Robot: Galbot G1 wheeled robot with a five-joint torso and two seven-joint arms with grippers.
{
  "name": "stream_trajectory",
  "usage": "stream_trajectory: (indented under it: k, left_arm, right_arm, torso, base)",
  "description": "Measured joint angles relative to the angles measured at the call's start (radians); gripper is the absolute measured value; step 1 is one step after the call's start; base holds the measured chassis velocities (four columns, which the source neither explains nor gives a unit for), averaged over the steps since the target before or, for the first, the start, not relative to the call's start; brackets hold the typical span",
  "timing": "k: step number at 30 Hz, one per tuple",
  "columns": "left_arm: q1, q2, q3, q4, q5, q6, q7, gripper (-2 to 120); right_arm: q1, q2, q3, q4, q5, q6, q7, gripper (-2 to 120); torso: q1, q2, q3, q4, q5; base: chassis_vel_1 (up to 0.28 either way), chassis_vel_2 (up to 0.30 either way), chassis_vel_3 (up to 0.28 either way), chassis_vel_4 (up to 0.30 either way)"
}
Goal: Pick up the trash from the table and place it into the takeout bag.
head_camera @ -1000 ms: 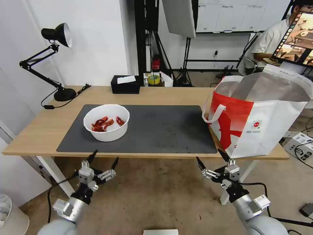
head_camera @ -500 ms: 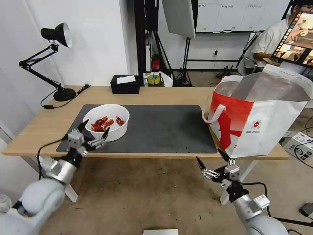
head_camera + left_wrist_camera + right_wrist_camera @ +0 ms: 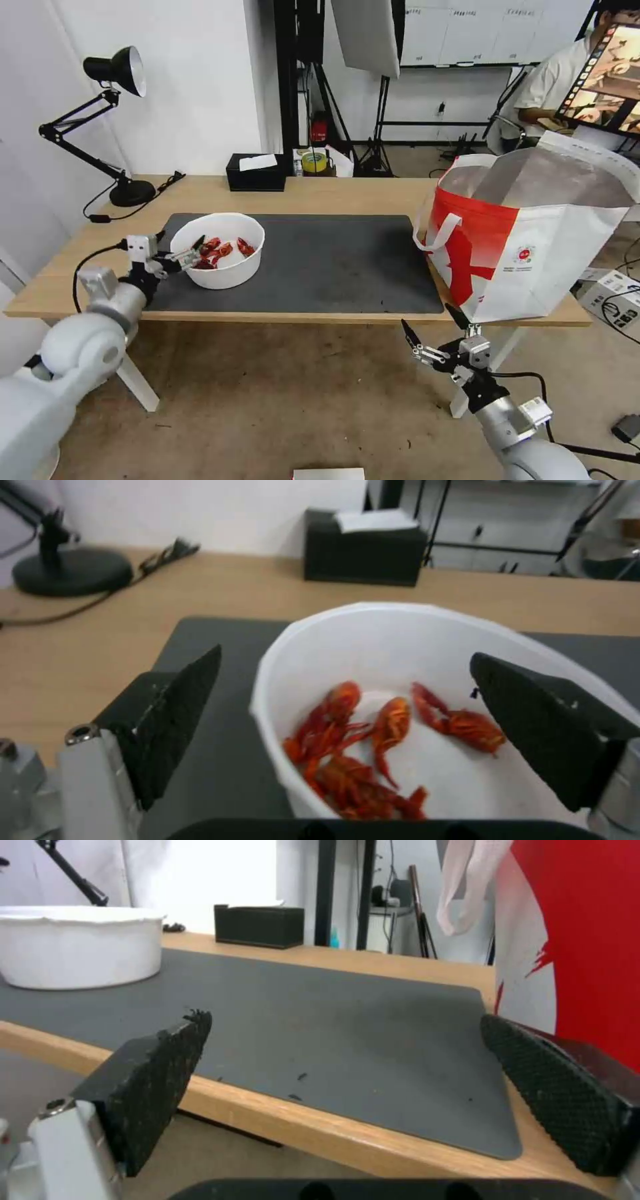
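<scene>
I expect loose red crayfish shells (image 3: 213, 252) to slide together but stay inside when I carry the bowl, because they lie below the bowl's high side (image 3: 233, 275).
The trash on the table (image 3: 320, 193) is a white round bowl (image 3: 223, 267) of red crayfish shells (image 3: 217, 251), standing on the left part of the dark grey mat (image 3: 320, 267). My left gripper (image 3: 179, 248) is open at the bowl's left rim, one finger outside the wall and one over the inside. The left wrist view has the bowl (image 3: 373, 640) and shells (image 3: 373, 740) between the spread fingers (image 3: 180, 715). The takeout bag (image 3: 533, 247) stands open at the table's right end. My right gripper (image 3: 433, 325) hangs open below the table's front edge, near the bag (image 3: 580, 945).
A black desk lamp (image 3: 113, 120) and its cable sit at the back left. A black tissue box (image 3: 256, 172) stands at the back edge, with a tape roll (image 3: 314, 162) beside it. A person sits at a screen behind the bag. Tripods and stands fill the floor behind.
My left arm has risen from below the table's front edge up and forward to the bowl's left rim. The right arm, bowl and bag have stayed where they were.
</scene>
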Motion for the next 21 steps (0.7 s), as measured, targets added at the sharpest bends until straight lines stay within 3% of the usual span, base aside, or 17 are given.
stream_trajectory:
  k: [1,4,5,7,11,21]
  left_arm:
    - [0.0,0.0,0.0,0.0,0.0,0.0,0.0,100]
    - [-0.102,0.01,0.047,0.054,-0.09,0.121,-0.007,100]
    - [-0.102,0.01,0.047,0.054,-0.09,0.121,-0.007,100]
    - [-0.187,0.011,0.098,0.104,-0.116,0.209,-0.016,100]
    - [-0.266,0.013,0.153,0.139,-0.138,0.29,-0.035,100]
    - [-0.397,-0.014,0.24,0.229,-0.183,0.416,-0.143,100]
  right_arm:
    - [0.0,0.0,0.0,0.0,0.0,0.0,0.0,100]
    - [0.0,0.0,0.0,0.0,0.0,0.0,0.0,100]
    - [0.0,0.0,0.0,0.0,0.0,0.0,0.0,100]
    - [0.0,0.0,0.0,0.0,0.0,0.0,0.0,100]
    - [0.0,0.0,0.0,0.0,0.001,0.0,0.0,100]
    - [0.0,0.0,0.0,0.0,0.001,0.0,0.0,100]
  torso:
    - [0.0,0.0,0.0,0.0,0.0]
    - [0.0,0.0,0.0,0.0,0.0001]
    - [0.0,0.0,0.0,0.0,0.0001]
    - [0.0,0.0,0.0,0.0,0.0]
    - [0.0,0.0,0.0,-0.0001,0.0001]
    - [0.0,0.0,0.0,0.0001,0.0001]
  base:
    - [0.0,0.0,0.0,0.0]
    - [0.0,0.0,0.0,0.0]
    - [0.0,0.0,0.0,0.0]
    - [0.0,0.0,0.0,0.0]
    - [0.0,0.0,0.0,0.0]
    - [0.0,0.0,0.0,0.0]
